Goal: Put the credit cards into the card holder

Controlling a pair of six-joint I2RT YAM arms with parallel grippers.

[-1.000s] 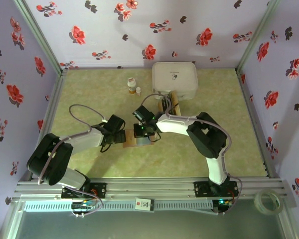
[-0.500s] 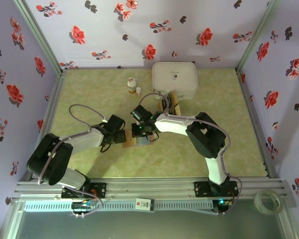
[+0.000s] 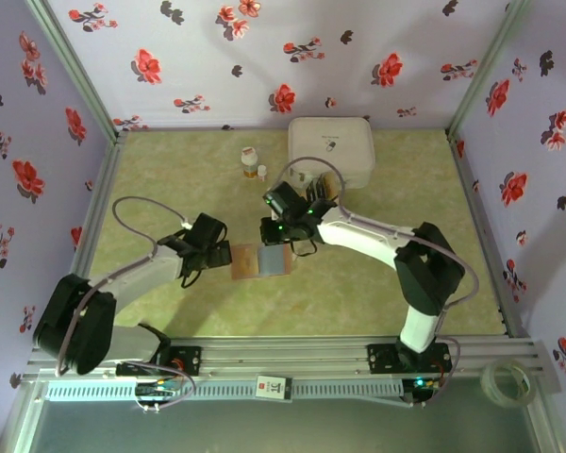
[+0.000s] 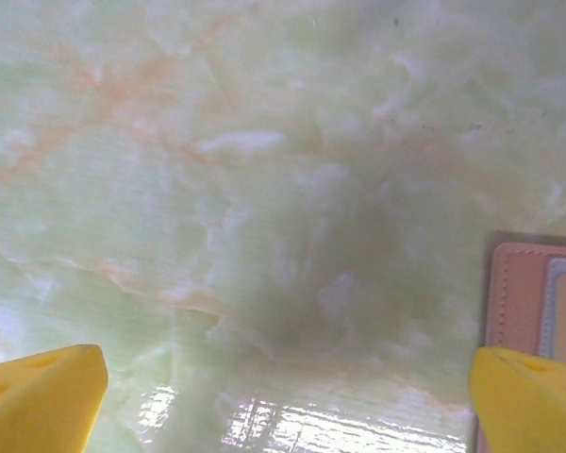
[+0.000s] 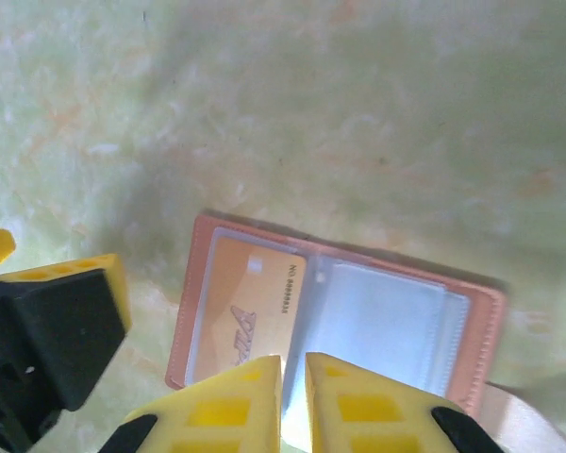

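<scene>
My right gripper needs to close, because the tan-gold credit card's numbered edge (image 5: 291, 286) sticks out of its sleeve. It should then push that edge (image 5: 293, 326) deeper before it gets another card.
The card holder (image 3: 261, 261) lies open and flat on the table, its brown rim (image 5: 200, 283) framing clear sleeves. A tan-gold credit card (image 5: 245, 302) sits in its left sleeve; the right sleeve looks empty. My right gripper (image 5: 293, 382) hovers over the holder's near edge with its yellow fingers a narrow slit apart and nothing between them; from above it (image 3: 281, 236) is just behind the holder. My left gripper (image 4: 283, 396) is wide open over bare table, with the holder's edge (image 4: 538, 302) by its right finger. A tan holder with dark items stands before the white box, partly behind a cable.
A large white rounded box (image 3: 331, 148) stands at the back centre. Two small bottles (image 3: 253, 164) stand left of it. Flowered walls close in the table on three sides. Green marbled table surface (image 3: 170, 179) lies open to the left and right.
The right gripper has lifted off the holder and moved back, its elbow swinging right and its jaws parting slightly. The left gripper has opened wider. More of the holder now shows.
</scene>
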